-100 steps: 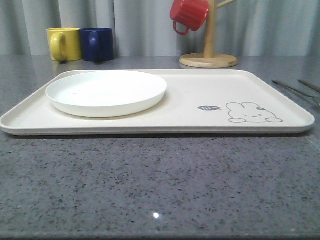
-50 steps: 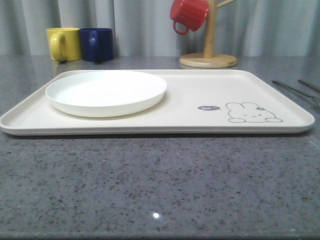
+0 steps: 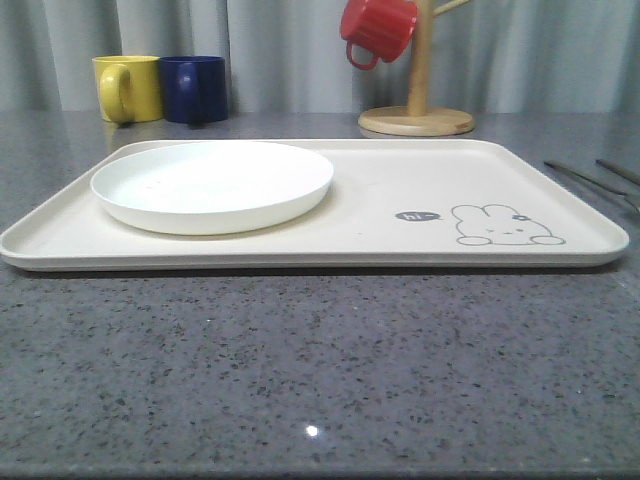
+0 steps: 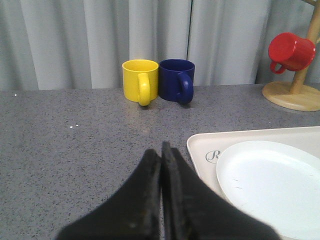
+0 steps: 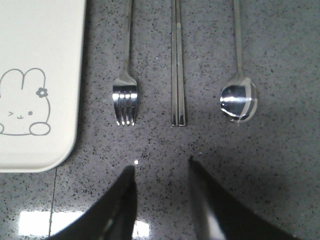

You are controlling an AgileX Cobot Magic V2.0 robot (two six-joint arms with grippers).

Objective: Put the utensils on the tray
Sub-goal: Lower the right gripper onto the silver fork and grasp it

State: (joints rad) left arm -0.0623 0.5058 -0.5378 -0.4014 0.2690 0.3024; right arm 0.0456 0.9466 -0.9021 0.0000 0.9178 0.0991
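I see a thin seam [image 5: 178,60] running down the long straight utensil [image 5: 178,87], so I should expect a pair of chopsticks that come up together when I lift them.
Three silver utensils lie side by side on the grey counter just beside the tray's edge: a fork [image 5: 125,102], a pair of chopsticks [image 5: 178,75] and a spoon [image 5: 238,100]. My right gripper [image 5: 161,166] hovers open above the counter, short of the fork's tines and the chopsticks' ends, holding nothing. The cream tray [image 5: 40,40] with its rabbit drawing lies beside the fork. In the front view the tray [image 3: 400,180] spans the middle, and the utensils [image 3: 585,178] show as thin strips at the far right. My left gripper [image 4: 161,147] is shut and empty near the tray's corner [image 4: 200,142].
A round white plate [image 3: 212,185] sits on the tray's left half. A yellow mug [image 3: 128,88] and a blue mug [image 3: 194,88] stand at the back left. A wooden mug tree [image 3: 418,110] with a red mug [image 3: 378,30] stands behind the tray.
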